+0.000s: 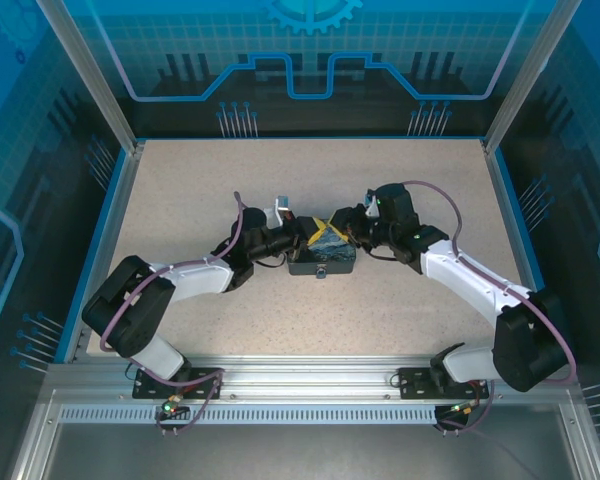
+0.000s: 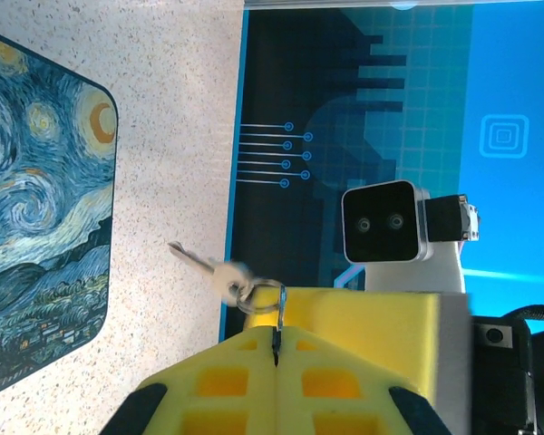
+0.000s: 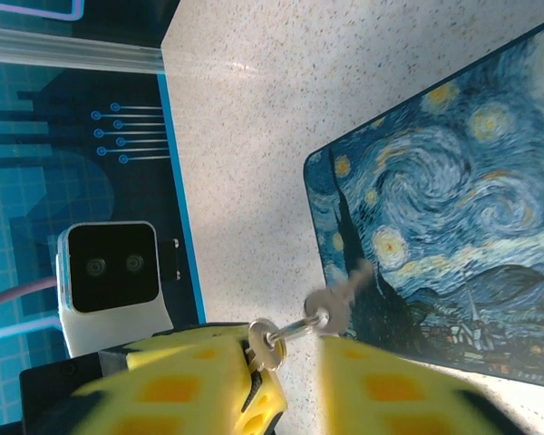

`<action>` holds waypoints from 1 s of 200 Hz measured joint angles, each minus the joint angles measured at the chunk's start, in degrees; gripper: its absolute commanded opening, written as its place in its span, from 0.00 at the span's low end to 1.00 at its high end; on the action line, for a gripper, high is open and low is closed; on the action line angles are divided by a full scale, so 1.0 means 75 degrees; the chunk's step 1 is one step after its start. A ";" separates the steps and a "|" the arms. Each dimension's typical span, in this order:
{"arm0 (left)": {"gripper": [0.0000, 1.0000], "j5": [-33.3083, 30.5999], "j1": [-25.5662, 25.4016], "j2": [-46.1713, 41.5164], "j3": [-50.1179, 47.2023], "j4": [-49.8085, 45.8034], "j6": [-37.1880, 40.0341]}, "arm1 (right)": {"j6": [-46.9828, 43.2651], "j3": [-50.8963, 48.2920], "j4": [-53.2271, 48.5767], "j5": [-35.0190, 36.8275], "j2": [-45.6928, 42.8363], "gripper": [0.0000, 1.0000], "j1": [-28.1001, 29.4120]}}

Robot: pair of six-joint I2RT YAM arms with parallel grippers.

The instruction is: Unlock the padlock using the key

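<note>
The key dangles loose from the ring that my left gripper holds, so I need to move back and pass the ring to my right gripper before I take a steadier grip.
In the left wrist view my left gripper is shut on the key, whose thin dark metal edge is pinched in the seam between the yellow fingers. A small ring sticks out above them, and a second silvery key dangles from it. My right gripper is open. One key head rests against its left finger and another key hangs blurred in the gap. Both grippers meet above the painted box. A tiny glinting bit on the box's front wall may be the padlock.
The dark box with the swirly blue-and-yellow print lies flat on the speckled table. Blue walls and metal posts ring the table. Purple cables loop off both arms near the box.
</note>
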 measured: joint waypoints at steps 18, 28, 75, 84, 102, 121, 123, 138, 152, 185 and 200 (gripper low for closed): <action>0.00 0.0073 0.0000 0.0003 0.0064 -0.0175 0.0082 | -0.0172 -0.0090 -0.0201 0.0015 -0.0303 0.60 -0.0329; 0.00 0.0143 0.0006 0.0003 0.0166 -0.0356 0.0207 | -0.0318 -0.0119 -0.0361 0.0015 -0.0539 0.62 -0.0560; 0.00 0.1055 0.0280 0.0006 0.1003 -0.1314 0.0976 | -0.1670 -0.0149 -0.0752 -0.0519 -0.1265 0.65 -0.1469; 0.00 0.1317 0.0399 0.0041 0.1215 -0.1478 0.1128 | -0.1979 -0.0210 -0.0752 -0.0705 -0.1265 0.65 -0.1609; 0.00 0.1845 0.0606 0.0192 0.1682 -0.1810 0.1466 | -0.2474 -0.0353 -0.0784 -0.1087 -0.1262 0.64 -0.1807; 0.00 0.2384 0.0758 0.0405 0.2215 -0.2361 0.1935 | -0.2908 -0.0408 -0.0807 -0.1463 -0.1256 0.63 -0.1888; 0.00 0.2439 0.0769 0.0425 0.2276 -0.2433 0.2008 | -0.2949 -0.0408 -0.0807 -0.1498 -0.1253 0.63 -0.1894; 0.00 0.2789 0.0819 0.0583 0.2734 -0.3069 0.2498 | -0.3168 -0.0408 -0.0781 -0.1784 -0.1253 0.62 -0.1897; 0.00 0.3045 0.0825 0.0679 0.3115 -0.3710 0.2993 | -0.3249 -0.0408 -0.0740 -0.1953 -0.1253 0.62 -0.1897; 0.00 0.3471 0.0839 0.0749 0.3666 -0.4698 0.3841 | -0.3337 -0.0437 -0.0539 -0.2200 -0.1253 0.61 -0.1906; 0.00 0.3649 0.0886 0.0819 0.3762 -0.4881 0.4048 | -0.3348 -0.0490 -0.0466 -0.2261 -0.1253 0.61 -0.1920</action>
